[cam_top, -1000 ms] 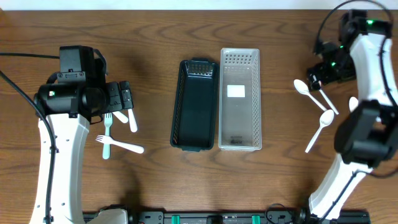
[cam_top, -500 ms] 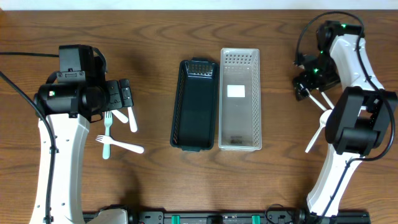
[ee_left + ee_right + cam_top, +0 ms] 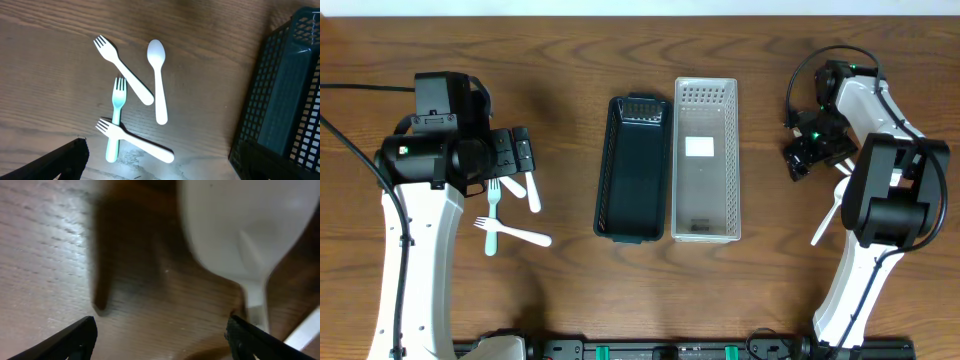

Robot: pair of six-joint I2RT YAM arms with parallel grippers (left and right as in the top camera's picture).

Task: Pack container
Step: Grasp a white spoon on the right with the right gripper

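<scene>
The white spoon's neck (image 3: 254,289) is at the end of one finger, outside the open gap, so my right gripper should go up, move toward the spoon and have a finger on each side of its handle (image 3: 258,311) before closing.
Two long containers lie side by side mid-table: a black mesh basket (image 3: 633,168) and a pale grey plastic bin (image 3: 705,160). On the left lie a white spoon (image 3: 159,85), two white forks (image 3: 125,70) (image 3: 135,142) and a mint fork (image 3: 116,120). My left gripper (image 3: 520,155) hangs open above them (image 3: 165,167), touching none. My right gripper (image 3: 808,152) is low over the spoons on the right. Its jaws stand open (image 3: 160,345) over bare wood, with a white spoon bowl (image 3: 235,225) just ahead. Another white spoon (image 3: 825,222) lies partly under the right arm.
The black basket's corner (image 3: 285,100) shows at the right of the left wrist view. A white label (image 3: 699,147) lies in the grey bin. Both arms' white links (image 3: 415,260) (image 3: 860,270) run to the front edge.
My right arm has swung left and down onto the spoons, and its jaws have narrowed slightly. The left arm and the cutlery on the left have not moved.
</scene>
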